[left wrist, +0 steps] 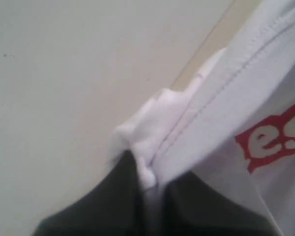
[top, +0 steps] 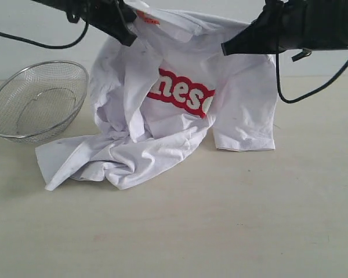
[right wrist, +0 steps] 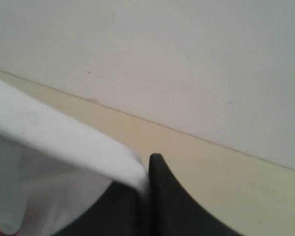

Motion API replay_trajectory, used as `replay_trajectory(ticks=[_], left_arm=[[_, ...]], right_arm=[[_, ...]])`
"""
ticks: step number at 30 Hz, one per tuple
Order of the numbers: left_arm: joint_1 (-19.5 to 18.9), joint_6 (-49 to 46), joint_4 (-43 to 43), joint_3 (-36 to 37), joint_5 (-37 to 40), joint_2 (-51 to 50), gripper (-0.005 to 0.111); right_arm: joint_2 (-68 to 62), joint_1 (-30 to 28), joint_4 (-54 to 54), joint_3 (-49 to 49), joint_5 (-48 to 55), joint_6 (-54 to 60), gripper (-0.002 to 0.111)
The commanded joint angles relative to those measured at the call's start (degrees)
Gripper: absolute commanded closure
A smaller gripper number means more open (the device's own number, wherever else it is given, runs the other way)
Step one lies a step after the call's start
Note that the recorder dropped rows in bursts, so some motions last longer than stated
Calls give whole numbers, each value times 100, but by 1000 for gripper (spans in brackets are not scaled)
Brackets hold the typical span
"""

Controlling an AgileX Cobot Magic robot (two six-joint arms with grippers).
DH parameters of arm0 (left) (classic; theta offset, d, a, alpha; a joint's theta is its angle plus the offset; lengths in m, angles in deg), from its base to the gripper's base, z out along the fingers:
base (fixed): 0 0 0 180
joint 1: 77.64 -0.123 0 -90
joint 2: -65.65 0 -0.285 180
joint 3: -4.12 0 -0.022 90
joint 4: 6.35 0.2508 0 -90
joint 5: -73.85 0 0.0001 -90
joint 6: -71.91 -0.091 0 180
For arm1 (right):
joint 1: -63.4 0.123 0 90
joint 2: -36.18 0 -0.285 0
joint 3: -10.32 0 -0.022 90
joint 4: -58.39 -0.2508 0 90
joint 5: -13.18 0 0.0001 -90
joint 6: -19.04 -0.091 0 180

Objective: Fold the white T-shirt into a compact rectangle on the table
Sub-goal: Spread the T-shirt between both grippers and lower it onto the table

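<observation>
The white T-shirt's lower part lies bunched up toward the basket, so the robot should put the T-shirt's shoulders down and pull its near edge away with the right gripper.
The white T-shirt hangs in the air by its shoulders, red-and-white lettering facing the exterior camera and the orange neck tag at the top. Its lower part lies crumpled on the table toward the left. My left gripper is shut on the shirt's left shoulder; in the left wrist view bunched cloth is pinched between the black fingers. At the right shoulder my right gripper is shut on the shirt's edge, and the right wrist view shows the fabric clamped.
A round wire-mesh basket stands on the table at the left, close to the shirt's crumpled hem. Black cables hang from both arms. A pale wall runs behind the table.
</observation>
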Motion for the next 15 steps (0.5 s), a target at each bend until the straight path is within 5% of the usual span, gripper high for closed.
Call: replay_trajectory(ticks=[1, 10, 13, 15], left_arm=[[-13, -258, 29, -120, -1229, -511, 102], [-13, -422, 29, -1259, -1782, -1616, 100], [-13, -422, 40, -1587, -1643, -1858, 83], [-13, -422, 86, -1756, -1654, -1996, 64]], right_arm=[[-652, -257, 33, 640, -16, -143, 108], [-1791, -270, 46, 1955, -51, -143, 106], [-2010, -270, 46, 2132, 56, -143, 88], [-2115, -270, 46, 2193, 57, -143, 65]])
